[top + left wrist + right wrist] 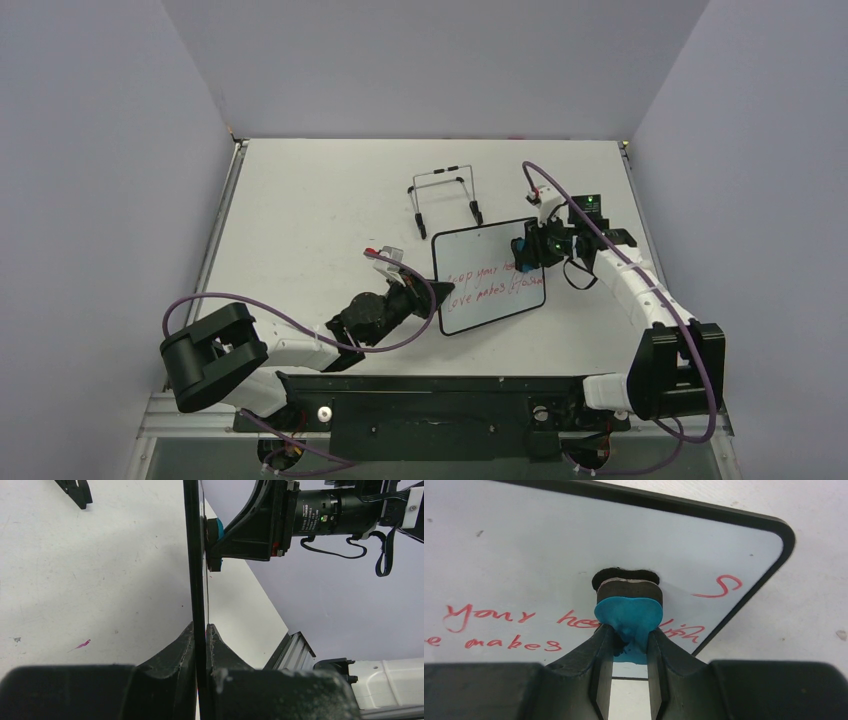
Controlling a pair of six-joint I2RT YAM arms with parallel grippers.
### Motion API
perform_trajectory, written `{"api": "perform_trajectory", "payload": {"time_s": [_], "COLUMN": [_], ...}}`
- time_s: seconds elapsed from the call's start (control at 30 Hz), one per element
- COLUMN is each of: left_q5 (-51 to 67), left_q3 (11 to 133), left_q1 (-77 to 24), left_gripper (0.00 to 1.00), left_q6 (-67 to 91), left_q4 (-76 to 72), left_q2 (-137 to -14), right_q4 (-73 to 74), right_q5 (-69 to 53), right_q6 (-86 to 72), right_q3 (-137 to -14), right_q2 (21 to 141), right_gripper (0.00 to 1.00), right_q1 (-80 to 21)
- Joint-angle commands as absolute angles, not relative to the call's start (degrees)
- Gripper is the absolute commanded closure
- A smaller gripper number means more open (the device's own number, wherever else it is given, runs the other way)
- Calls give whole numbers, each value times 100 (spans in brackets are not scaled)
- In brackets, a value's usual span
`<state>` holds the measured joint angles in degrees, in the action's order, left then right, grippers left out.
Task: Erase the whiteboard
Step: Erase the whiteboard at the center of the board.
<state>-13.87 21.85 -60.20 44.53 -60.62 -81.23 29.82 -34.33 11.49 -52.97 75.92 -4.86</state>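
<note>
A red stroke (721,586) near the whiteboard's corner is past the eraser's pad. My right gripper should turn and wipe the eraser over it to the black frame's corner (785,534).
The whiteboard (488,276) is a small white board with a black frame and red handwriting, held tilted above the table. My left gripper (432,293) is shut on its left edge; in the left wrist view the board (195,555) runs edge-on between the jaws of the gripper (201,627). My right gripper (526,252) is shut on the small blue eraser (628,614), whose black felt pad presses on the board (524,545) by the red writing. The eraser also shows in the left wrist view (218,529).
A silver wire stand (445,197) with black feet and grips stands behind the board on the white table (300,220). A small red and white mount sits on my left wrist, left of the board. Grey walls enclose the table on three sides.
</note>
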Motion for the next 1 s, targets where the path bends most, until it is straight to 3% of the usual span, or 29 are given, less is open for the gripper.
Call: {"api": "perform_trajectory", "payload": {"time_s": [0.0,0.2,0.47,0.8,0.97], "left_q5": [-1108,-1087,-1088,-1048,-1038], "left_q3": [2235,2245,2252,2199,2206], "left_q1": [-6047,-6052,-6060,-6056,-6056], "left_gripper": [100,100,100,100,100], "left_q6": [4297,4317,4323,4321,4315], "left_q4": [-6842,-6884,-6909,-6961,-6978], "left_q2": [-7924,-7974,-8007,-7966,-8004], "right_q4": [2584,2081,2498,2287,1929], "right_q5": [-2313,-2003,-3380,-2535,-2947], "right_q6": [765,543,1089,806,816], "right_q3": [-5198,-5197,-5189,-5302,-5469], "right_q2": [7510,7267,7105,7597,7655], "right_gripper": [100,100,100,100,100], "right_q1": [-348,-581,-1064,-208,-192]}}
